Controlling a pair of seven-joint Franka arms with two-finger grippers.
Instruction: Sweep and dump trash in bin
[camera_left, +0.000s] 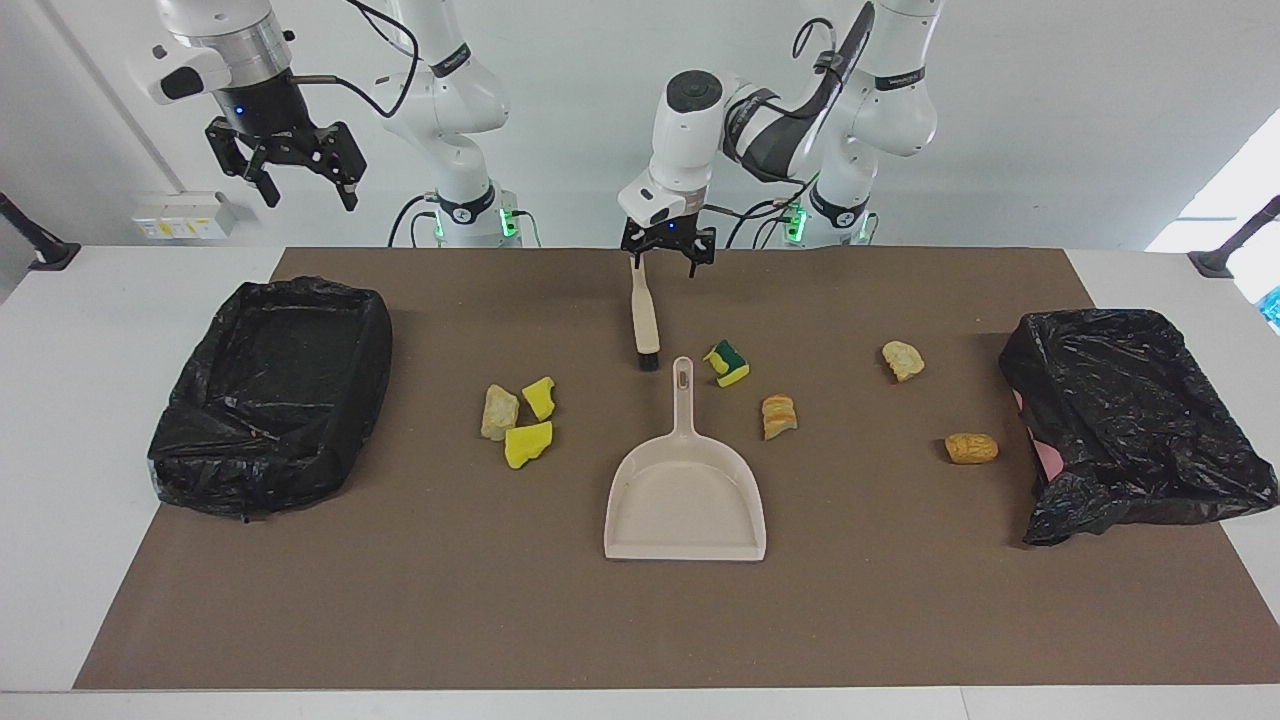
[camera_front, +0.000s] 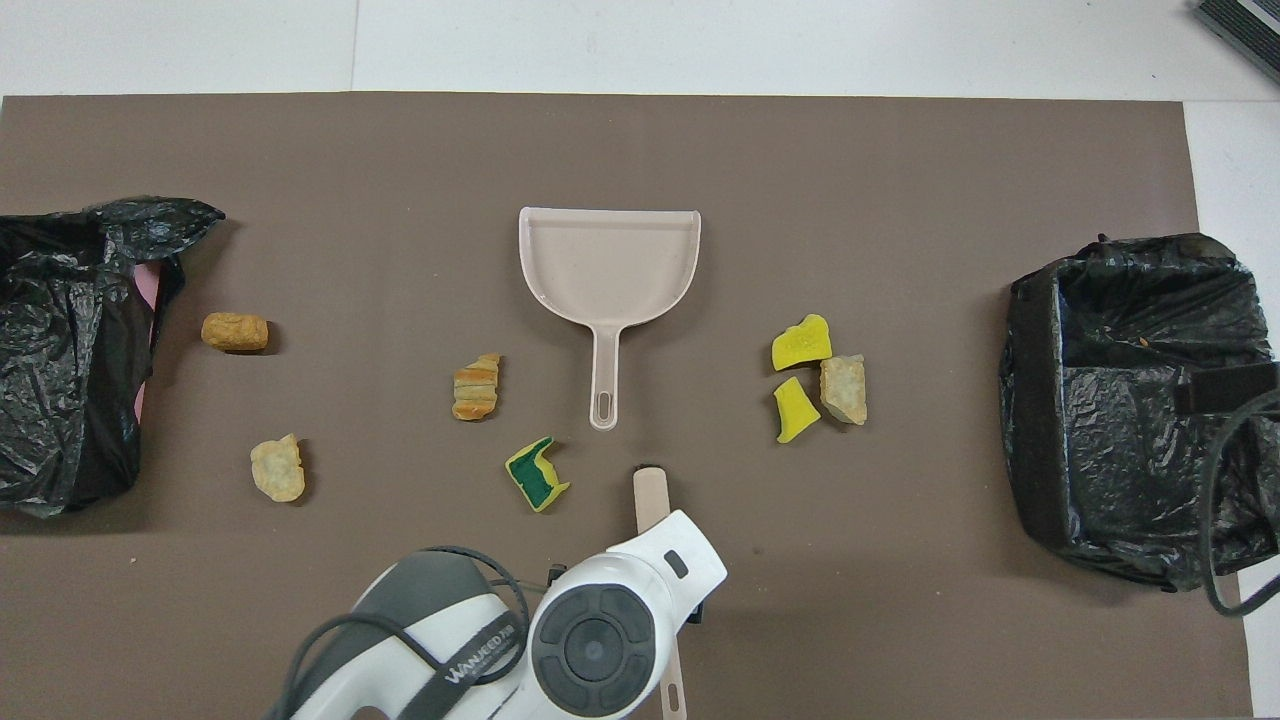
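The open fingers of my left gripper are in line with the beige brush's narrow width (camera_left: 644, 314). I should keep moving gently toward the brush's handle end (camera_left: 639, 274) until one finger is on each side of it.
The trash lies scattered on the brown mat: two yellow sponge chunks (camera_left: 538, 398) beside a tan lump (camera_left: 499, 411), a green-backed sponge (camera_left: 727, 362), and bread-like lumps (camera_left: 778, 415) (camera_left: 971, 447). A bin lined with a black bag (camera_left: 270, 395) stands at the right arm's end. My left gripper (camera_left: 668, 260) hangs open just over the handle end of the beige brush (camera_left: 645, 310), gripping nothing; in the overhead view its wrist (camera_front: 600, 620) hides it. My right gripper (camera_left: 305, 195) waits open, raised high above that bin.
A beige dustpan (camera_left: 685, 495) lies mid-mat, its handle pointing at the brush bristles. A second black-bagged bin (camera_left: 1130, 420) sits at the left arm's end. Another pale lump (camera_left: 902, 360) lies between it and the dustpan.
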